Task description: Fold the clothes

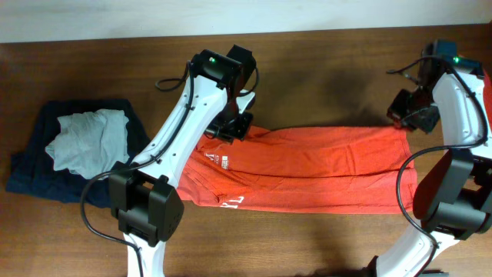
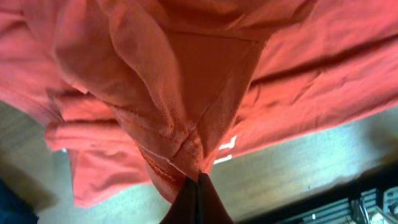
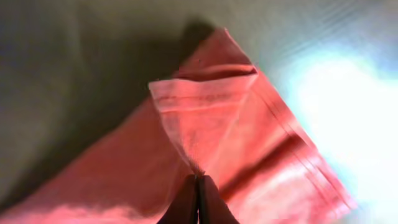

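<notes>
My right gripper keeps lowering the T-shirt's hemmed corner point(image 1: 397, 135) until it touches down and then lets go, because the T-shirt's upper edge point(image 1: 327, 129) runs straight from my left gripper to that corner.
An orange-red T-shirt point(image 1: 323, 165) with white print lies stretched sideways across the middle of the table, folded lengthwise into a long band. My left gripper point(image 1: 231, 127) is shut on the shirt's upper left edge; in the left wrist view the fingers point(image 2: 199, 180) pinch a seamed fold of the cloth point(image 2: 186, 81). My right gripper point(image 1: 403, 121) is shut on the shirt's upper right corner; in the right wrist view the fingers point(image 3: 199, 177) pinch a hemmed corner point(image 3: 205, 106), lifted off the table.
A pile of other clothes lies at the left: a dark navy garment point(image 1: 46, 173) with a light grey one point(image 1: 92, 138) on top. The wooden table point(image 1: 323, 77) runs to a pale wall at the back.
</notes>
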Robot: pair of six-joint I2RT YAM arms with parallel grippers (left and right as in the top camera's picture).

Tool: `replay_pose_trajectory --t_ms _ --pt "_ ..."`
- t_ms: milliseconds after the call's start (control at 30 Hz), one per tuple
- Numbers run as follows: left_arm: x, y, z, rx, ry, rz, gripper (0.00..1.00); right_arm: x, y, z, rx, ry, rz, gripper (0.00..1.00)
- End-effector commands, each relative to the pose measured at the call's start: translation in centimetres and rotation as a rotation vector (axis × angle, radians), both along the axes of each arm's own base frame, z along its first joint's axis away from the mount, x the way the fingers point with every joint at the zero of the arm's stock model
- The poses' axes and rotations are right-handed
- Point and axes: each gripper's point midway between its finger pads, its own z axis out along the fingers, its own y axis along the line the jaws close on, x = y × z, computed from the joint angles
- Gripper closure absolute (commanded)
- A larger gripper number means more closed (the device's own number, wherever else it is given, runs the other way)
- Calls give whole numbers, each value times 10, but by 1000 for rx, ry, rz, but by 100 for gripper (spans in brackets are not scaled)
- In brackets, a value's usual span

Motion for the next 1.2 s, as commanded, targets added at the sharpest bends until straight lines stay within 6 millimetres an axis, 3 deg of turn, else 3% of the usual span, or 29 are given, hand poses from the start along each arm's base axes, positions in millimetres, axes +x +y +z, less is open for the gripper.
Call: replay_pose_trajectory --t_ms 0,333,533,633,767,833,967,1167 --pt "-3 5 4 23 0 1 99 -18 -11 15 -75 52 30 96" --pt "-10 19 4 89 23 -3 100 -62 -22 21 -159 252 66 96" --pt "-14 27 5 133 33 -7 99 -68 -23 23 -167 280 70 95" --pt "-14 27 5 133 32 -7 98 -69 -21 23 -164 284 74 76" --pt "-13 34 6 168 27 -10 91 -72 -19 24 -157 302 103 65" --pt "-13 37 6 185 21 -12 87 -73 -19 24 -157 308 104 62" --pt "-12 37 6 184 18 -13 64 -73 -19 24 -157 307 103 58" --pt "-1 45 21 197 -48 1 63 -59 -4 19 -63 235 139 55"
